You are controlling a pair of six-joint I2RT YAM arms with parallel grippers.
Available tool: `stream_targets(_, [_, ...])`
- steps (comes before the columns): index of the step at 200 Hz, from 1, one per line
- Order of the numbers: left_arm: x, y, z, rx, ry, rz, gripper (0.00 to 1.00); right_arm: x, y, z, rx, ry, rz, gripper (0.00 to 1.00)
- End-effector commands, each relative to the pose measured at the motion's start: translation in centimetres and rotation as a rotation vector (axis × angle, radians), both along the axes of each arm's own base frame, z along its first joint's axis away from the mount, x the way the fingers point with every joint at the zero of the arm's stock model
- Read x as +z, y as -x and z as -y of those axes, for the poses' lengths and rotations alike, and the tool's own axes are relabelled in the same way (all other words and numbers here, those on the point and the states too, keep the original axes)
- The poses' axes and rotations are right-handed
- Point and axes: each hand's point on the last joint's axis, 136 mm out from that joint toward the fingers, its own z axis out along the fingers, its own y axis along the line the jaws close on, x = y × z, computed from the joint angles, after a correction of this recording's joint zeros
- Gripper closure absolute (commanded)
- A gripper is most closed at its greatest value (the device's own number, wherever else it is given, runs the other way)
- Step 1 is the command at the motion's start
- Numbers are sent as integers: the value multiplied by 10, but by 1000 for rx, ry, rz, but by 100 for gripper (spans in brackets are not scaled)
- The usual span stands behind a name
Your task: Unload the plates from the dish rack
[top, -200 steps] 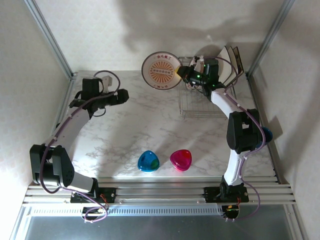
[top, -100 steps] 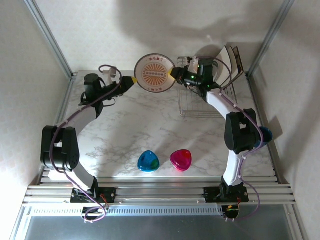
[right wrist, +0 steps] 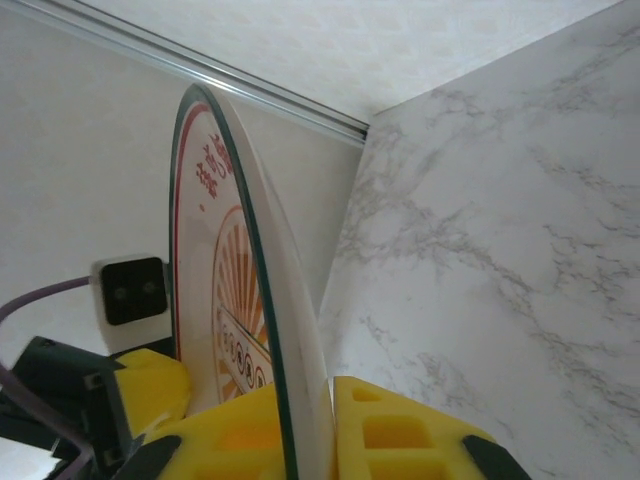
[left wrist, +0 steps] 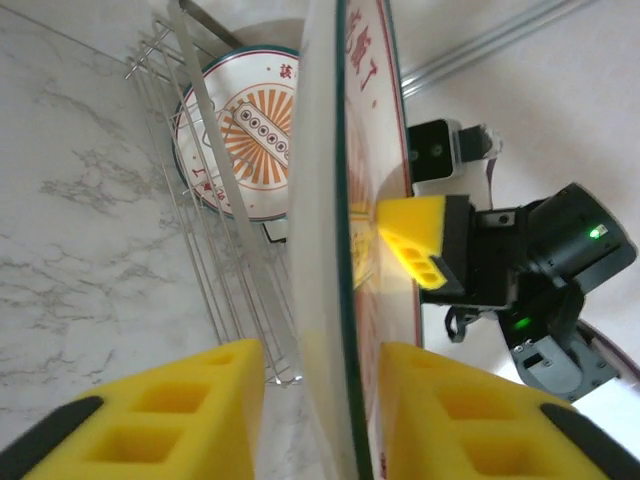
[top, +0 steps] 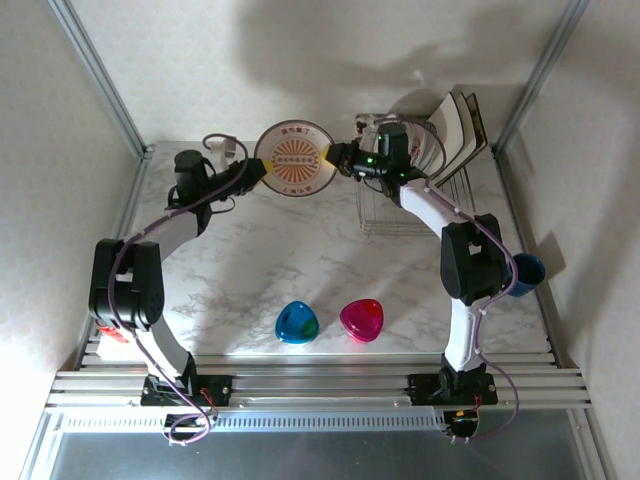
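Note:
My right gripper's pinch on the plate's edge [top: 326,163] stops the plate from going away with my left gripper. Next, my right gripper lets go and moves back toward the rack [top: 395,208].
A round white plate [top: 295,160] with an orange sunburst and a dark rim hangs upright above the table, left of the dish rack [top: 400,215]. My right gripper [top: 333,158] is shut on its right edge; in the right wrist view the pads of that gripper [right wrist: 305,385] pinch the plate [right wrist: 225,290]. My left gripper [top: 258,170] straddles the opposite edge. In the left wrist view the gripper [left wrist: 320,350] has the plate [left wrist: 318,150] between its jaws, with a thin gap at the left pad. Another round plate [left wrist: 245,130] stands in the rack [left wrist: 200,260]. Square plates [top: 455,125] lean at the rack's back.
A blue translucent dish [top: 297,323] and a pink one [top: 361,320] lie near the front of the marble table. A blue mug [top: 525,270] stands at the right edge behind my right arm. Metal frame posts [top: 100,80] rise at the back corners.
My right gripper carried the plate leftward away from the rack. My left arm swung right to meet it, and its jaws narrowed from wide open around the plate's left edge.

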Motion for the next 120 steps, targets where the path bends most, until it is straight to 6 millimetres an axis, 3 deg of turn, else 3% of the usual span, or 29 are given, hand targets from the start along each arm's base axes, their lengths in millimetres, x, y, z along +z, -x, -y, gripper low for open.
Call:
stream_targets(1, [8, -4, 1, -9, 3, 39, 80, 26, 3, -9, 49, -26, 78, 100])
stream_targets(27, [5, -6, 0, -3, -1, 31, 100, 22, 4, -12, 53, -2, 82, 100])
stream_targets(61, [-1, -7, -1, 3, -3, 16, 100, 16, 4, -16, 54, 24, 78, 100])
stream_targets(73, [-3, -7, -1, 10, -3, 12, 100, 14, 4, -16, 52, 30, 76, 87])
stream_targets(116, [0, -9, -9, 48, 11, 13, 100, 15, 0, -14, 35, 60, 78, 4])
stream_targets(120, [1, -9, -9, 49, 13, 13, 100, 15, 0, -14, 31, 66, 78, 1])
